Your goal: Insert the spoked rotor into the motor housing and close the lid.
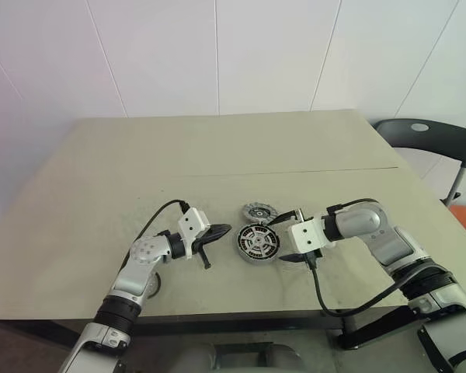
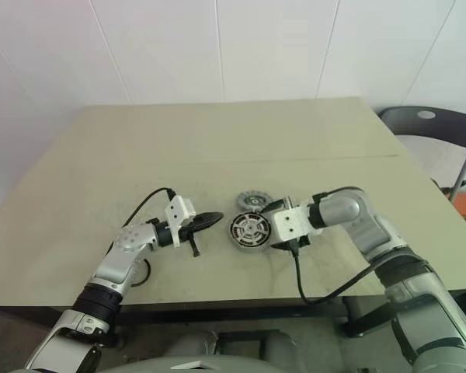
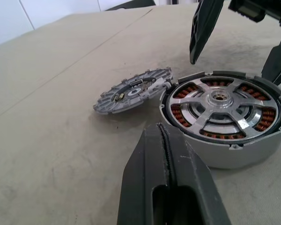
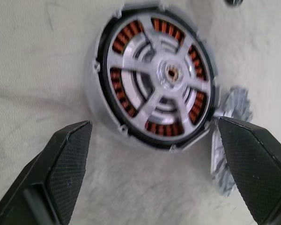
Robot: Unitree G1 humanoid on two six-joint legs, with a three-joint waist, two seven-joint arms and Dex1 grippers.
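Note:
The grey lid (image 1: 260,212) is standing at a tilt and one of its edges touches the housing's rim (image 1: 260,224), so it will swing over like a cover on a hinge when I close it.
The motor housing (image 1: 258,242) stands on the table between my two grippers. The spoked rotor (image 3: 220,101) lies inside it, with copper windings showing through the gaps between its pale spokes. The lid (image 3: 133,90), a grey ribbed disc, rests just behind the housing, tilted with one edge against the housing's rim. My left gripper (image 1: 224,230) is shut with nothing in it, its tip a short way left of the housing. My right gripper (image 4: 153,129) is open at the housing's right side, and its fingers (image 4: 68,154) stand apart from the housing wall.
The beige table (image 1: 217,155) stretches far behind the parts, and its front edge runs just below my arms. A dark chair (image 1: 427,140) stands off the back right corner. Black cables hang from both wrists.

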